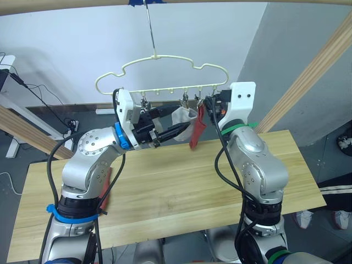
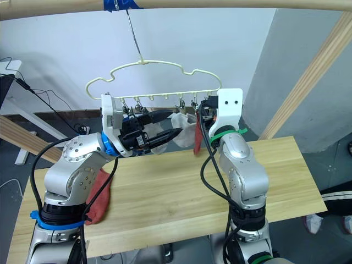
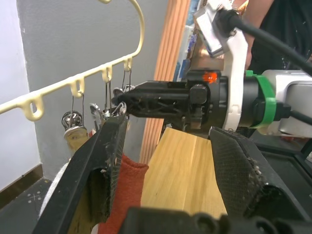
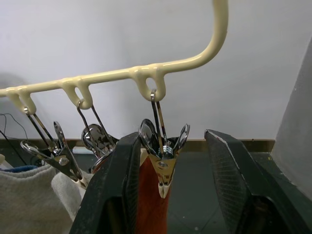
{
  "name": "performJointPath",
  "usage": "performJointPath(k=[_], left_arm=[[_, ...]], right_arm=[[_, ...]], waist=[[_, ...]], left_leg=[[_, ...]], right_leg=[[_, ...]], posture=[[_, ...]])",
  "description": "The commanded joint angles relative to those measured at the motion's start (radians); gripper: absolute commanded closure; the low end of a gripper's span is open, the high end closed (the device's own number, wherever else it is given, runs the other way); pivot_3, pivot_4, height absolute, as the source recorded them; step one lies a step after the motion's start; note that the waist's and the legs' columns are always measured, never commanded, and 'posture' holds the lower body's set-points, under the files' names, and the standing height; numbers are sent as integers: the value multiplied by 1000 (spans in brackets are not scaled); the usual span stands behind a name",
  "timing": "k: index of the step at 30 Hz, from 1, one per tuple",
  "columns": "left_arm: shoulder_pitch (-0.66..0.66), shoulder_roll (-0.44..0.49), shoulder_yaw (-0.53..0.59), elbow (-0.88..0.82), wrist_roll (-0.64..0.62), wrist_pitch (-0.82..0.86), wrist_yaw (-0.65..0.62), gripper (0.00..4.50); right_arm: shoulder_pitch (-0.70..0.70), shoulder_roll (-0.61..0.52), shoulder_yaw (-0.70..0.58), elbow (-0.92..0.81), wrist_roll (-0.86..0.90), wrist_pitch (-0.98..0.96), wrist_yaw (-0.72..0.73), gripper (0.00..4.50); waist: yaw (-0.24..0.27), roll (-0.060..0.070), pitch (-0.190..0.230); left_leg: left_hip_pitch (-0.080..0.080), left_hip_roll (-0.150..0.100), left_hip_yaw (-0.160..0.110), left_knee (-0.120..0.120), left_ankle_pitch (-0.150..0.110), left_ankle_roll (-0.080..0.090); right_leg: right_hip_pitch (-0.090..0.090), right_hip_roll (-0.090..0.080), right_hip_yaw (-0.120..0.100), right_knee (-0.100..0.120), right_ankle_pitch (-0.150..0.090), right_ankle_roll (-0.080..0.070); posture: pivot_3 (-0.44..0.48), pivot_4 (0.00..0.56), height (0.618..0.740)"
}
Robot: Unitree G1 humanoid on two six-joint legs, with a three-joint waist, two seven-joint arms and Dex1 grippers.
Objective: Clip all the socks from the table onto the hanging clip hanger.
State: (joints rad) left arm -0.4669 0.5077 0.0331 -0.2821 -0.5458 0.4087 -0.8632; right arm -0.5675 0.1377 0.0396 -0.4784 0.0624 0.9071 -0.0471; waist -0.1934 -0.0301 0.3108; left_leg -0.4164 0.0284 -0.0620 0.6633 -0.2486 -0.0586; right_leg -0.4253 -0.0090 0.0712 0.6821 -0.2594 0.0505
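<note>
The end clip's round handles (image 4: pixel 183 136) spread apart above its closed tips (image 4: pixel 164 189), so the clip's tips will open up when the robot squeezes the clip's handles.
The cream clip hanger (image 1: pixel 165 58) hangs from a wooden pole above the table's (image 1: pixel 181 181) far edge. A rust-red sock (image 1: pixel 198 129) hangs from the second clip from the hanger's right end. A light grey sock (image 1: pixel 186 117) hangs from the clips beside it. My right gripper (image 4: pixel 170 139) is open, with one finger on either side of the empty clip at the hanger's right end. From the left, my left gripper (image 1: pixel 180 120) reaches toward the hanging socks, open and holding nothing. Another rust-red sock (image 2: pixel 99 195) lies on the table at the left, partly behind my left arm.
The wooden pole (image 1: pixel 55 4) runs across the top. A slanted wooden beam (image 1: pixel 313 71) rises at the right and another (image 1: pixel 27 132) at the left. A blue sock and a grey sock (image 1: pixel 146 102) hang on the hanger's left half. Cables lie on the floor behind.
</note>
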Motion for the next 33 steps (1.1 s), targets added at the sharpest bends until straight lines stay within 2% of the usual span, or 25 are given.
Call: performJointPath(k=[1,33], left_arm=[[-3,-1,-3,-27,-1,-18,-4,1532],[-1,-10,-30,-22,1,-27,-8,1532]], right_arm=[[-11,25,1,-61,23,-7,-9,2363],[-5,31,8,-74,52,-26,-65,2363]], waist=[[0,0,0],[-1,0,0]], left_leg=[[0,0,0,0,0,0],[0,0,0,0,0,0]], right_leg=[[0,0,0,0,0,0],[0,0,0,0,0,0]], posture=[[-242,244,737],[-259,243,737]])
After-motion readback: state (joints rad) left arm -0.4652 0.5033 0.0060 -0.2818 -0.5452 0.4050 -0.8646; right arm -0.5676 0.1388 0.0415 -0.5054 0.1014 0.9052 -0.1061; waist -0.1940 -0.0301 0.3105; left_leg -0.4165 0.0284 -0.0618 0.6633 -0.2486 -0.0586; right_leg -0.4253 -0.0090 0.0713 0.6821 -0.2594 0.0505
